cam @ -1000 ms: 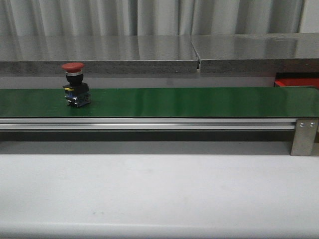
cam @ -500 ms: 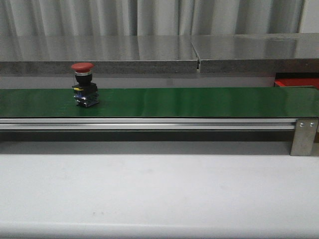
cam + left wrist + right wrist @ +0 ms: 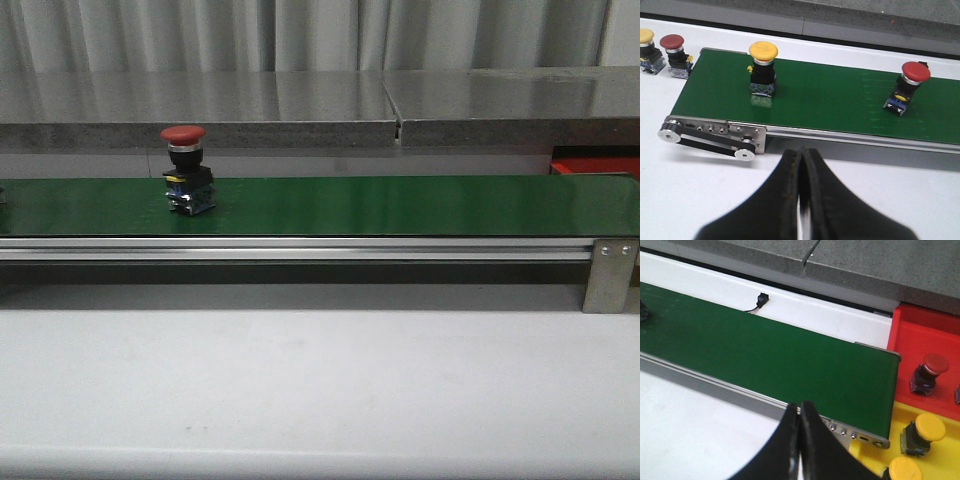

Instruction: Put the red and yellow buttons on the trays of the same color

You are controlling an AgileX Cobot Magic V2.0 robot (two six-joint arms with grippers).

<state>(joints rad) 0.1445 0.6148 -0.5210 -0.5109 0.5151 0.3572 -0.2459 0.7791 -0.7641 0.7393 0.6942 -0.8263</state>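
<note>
The robot's right gripper should grab the red button by its red cap (image 3: 183, 134), because the button stands far from the red tray (image 3: 597, 165) at the belt's other end.
A red button (image 3: 186, 170) stands upright on the green belt (image 3: 400, 205) at its left part; it also shows in the left wrist view (image 3: 910, 85). A yellow button (image 3: 763, 67) stands on the belt near its left end. My left gripper (image 3: 802, 155) is shut and empty over the white table in front of the belt. My right gripper (image 3: 800, 407) is shut and empty near the belt's right end. The red tray (image 3: 920, 335) holds a red button (image 3: 929, 371). The yellow tray (image 3: 940, 455) holds two yellow buttons (image 3: 925, 432).
A yellow button (image 3: 647, 44) and a red button (image 3: 674, 49) stand on the white table beyond the belt's left end. A grey stone ledge (image 3: 300, 105) runs behind the belt. A metal bracket (image 3: 610, 272) sits at the belt's right end.
The red button has travelled to the right along the belt. A dark object has come into view at the belt's far left edge. No gripper shows in the front view.
</note>
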